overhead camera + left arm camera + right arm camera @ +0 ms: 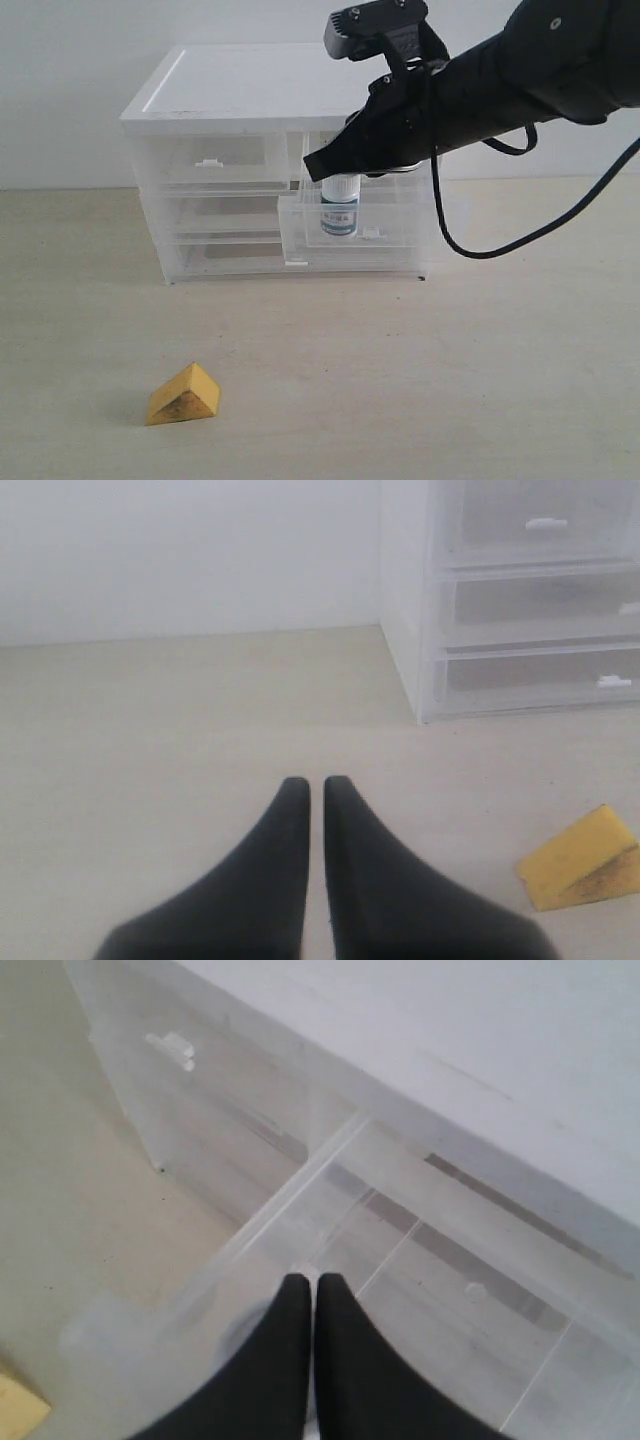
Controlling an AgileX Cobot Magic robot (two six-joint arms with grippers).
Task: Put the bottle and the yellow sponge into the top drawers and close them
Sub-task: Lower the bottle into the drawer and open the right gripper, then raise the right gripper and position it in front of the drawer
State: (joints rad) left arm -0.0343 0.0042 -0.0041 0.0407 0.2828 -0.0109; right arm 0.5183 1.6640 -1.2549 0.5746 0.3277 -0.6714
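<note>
The bottle is upright and rises (343, 192) above the front of the open drawer. My right gripper should tip the bottle over onto its side (340, 216) before it pushes the drawer closed.
The bottle (340, 208), white with a teal label, stands upright inside the right top drawer (395, 215), which is pulled out of the white-topped cabinet (250, 90). My right gripper (322, 166) hovers just over the cap with its fingers (300, 1310) pressed together; in the right wrist view the bottle is only a white blur beneath them. The left top drawer (210, 160) is closed. The yellow sponge (185, 395) lies on the table in front, also seen as the yellow sponge (585, 870) beside my shut, empty left gripper (316, 780).
Two full-width clear drawers (230, 235) sit closed below the top pair. The beige tabletop (400, 380) stretches between cabinet and sponge. A black cable (470, 250) loops down from the right arm beside the open drawer.
</note>
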